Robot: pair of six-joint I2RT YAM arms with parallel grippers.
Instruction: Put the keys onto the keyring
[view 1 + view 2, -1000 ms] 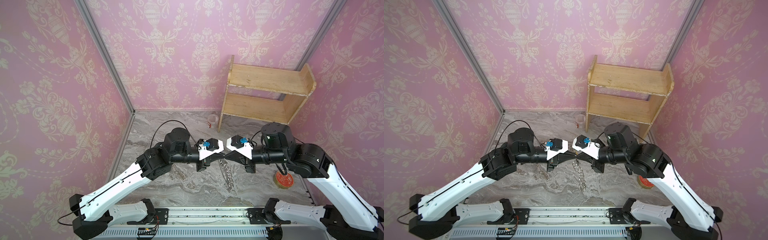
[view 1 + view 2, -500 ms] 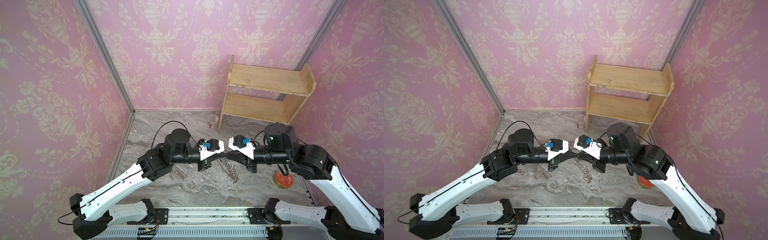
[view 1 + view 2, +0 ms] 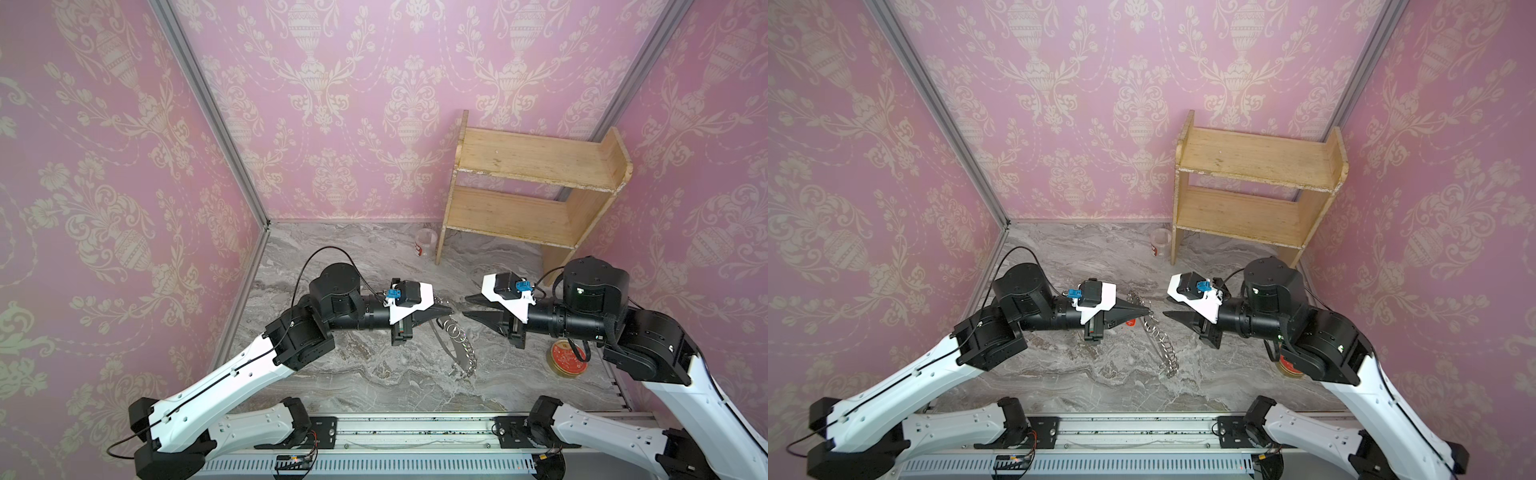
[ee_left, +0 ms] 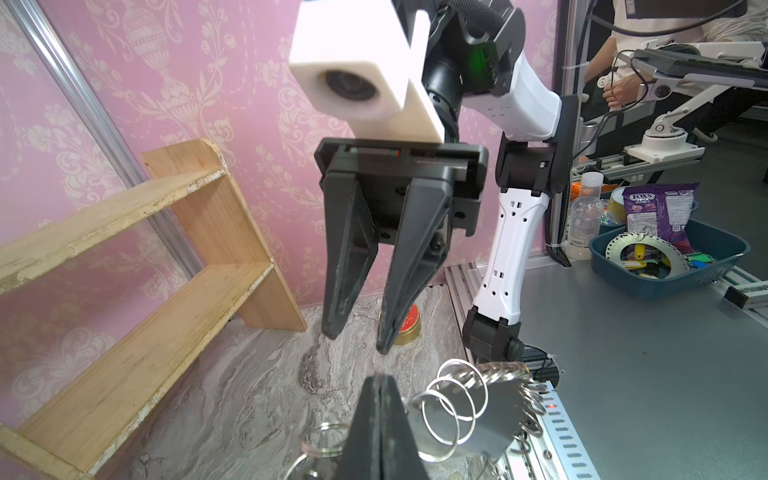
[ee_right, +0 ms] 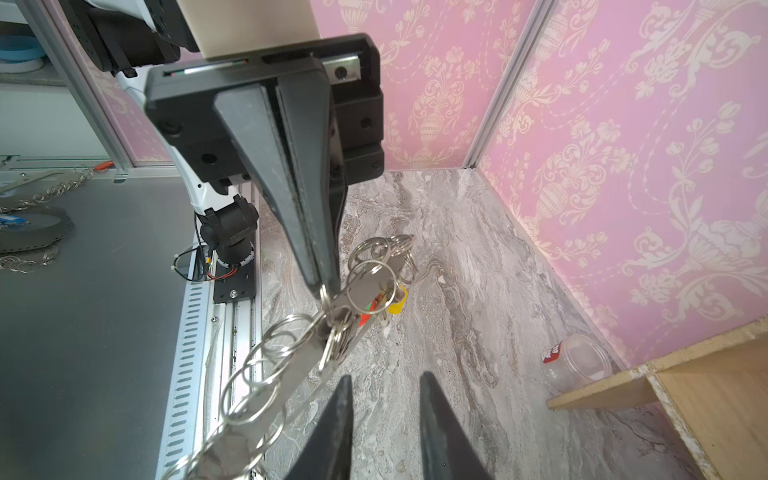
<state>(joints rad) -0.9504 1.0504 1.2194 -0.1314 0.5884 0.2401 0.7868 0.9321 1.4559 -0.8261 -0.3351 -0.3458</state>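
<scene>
My right gripper should bring its open fingers across and pinch the ring's hanging part (image 5: 326,350), because they point past the ring in my left gripper (image 5: 326,307).
The keyring (image 3: 454,331) is a flat grey strap strung with several silvery rings. It hangs from my left gripper (image 3: 451,309), which is shut on a ring partway along it, and the strap curves down clear of the marble floor. In the right wrist view the left gripper (image 5: 325,290) pinches a ring of the keyring (image 5: 291,365). Keys (image 5: 380,305) with red, green and yellow tags hang under the strap there. My right gripper (image 3: 464,305) faces the left one a short gap away, open and empty, as its own view (image 5: 385,376) shows. The left wrist view shows the rings (image 4: 453,399) beside the shut left gripper (image 4: 380,376).
A round red-lidded tin (image 3: 566,358) sits on the floor under my right arm. A wooden shelf (image 3: 528,195) stands at the back right, with a clear plastic cup (image 3: 424,243) beside its leg. Pink walls close in three sides.
My right gripper, shut against the left gripper's tip a second ago, has opened and drawn back to the right. The hanging strap has swung and now curves instead of hanging straight.
</scene>
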